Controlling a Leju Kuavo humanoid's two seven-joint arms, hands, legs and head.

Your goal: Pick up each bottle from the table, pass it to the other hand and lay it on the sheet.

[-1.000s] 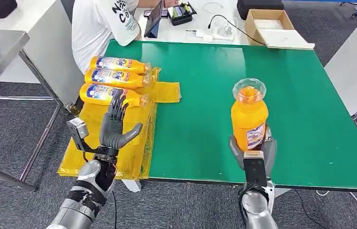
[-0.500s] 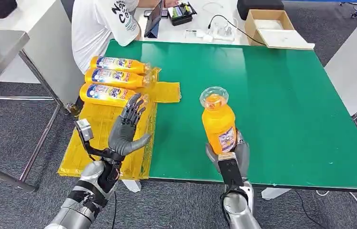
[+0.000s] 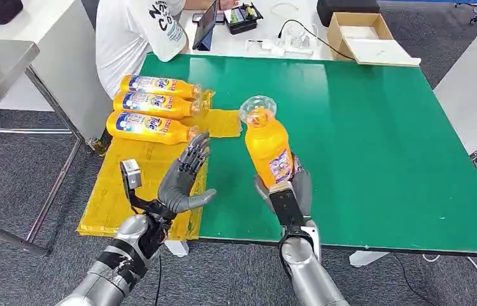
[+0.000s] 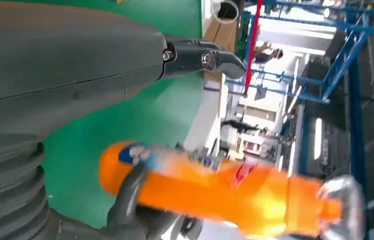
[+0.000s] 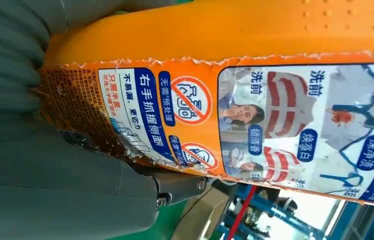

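I see the bottles on the yellow sheet (image 3: 149,125) all resting label up, so the upright orange bottle (image 3: 268,148) will stay in place label up once I lay it there.
My right hand (image 3: 284,191) grips an orange bottle with a clear cap (image 3: 266,145) upright above the green table's front part; its label (image 5: 254,125) shows large in the right wrist view. My left hand (image 3: 185,182) is open, fingers spread, palm facing the bottle, a short gap to its left. In the left wrist view the same bottle (image 4: 214,187) appears blurred beyond my thumb (image 4: 194,55). Three orange bottles (image 3: 153,105) lie side by side on the far end of the yellow sheet (image 3: 127,191).
A person in a white shirt (image 3: 137,32) sits at the table's far left corner. A cardboard box (image 3: 363,35), cables and devices lie on the white table beyond. The green table (image 3: 382,140) stretches to the right.
My right hand has carried the bottle left and a little farther from me. My left hand has moved right toward it, fingers still spread.
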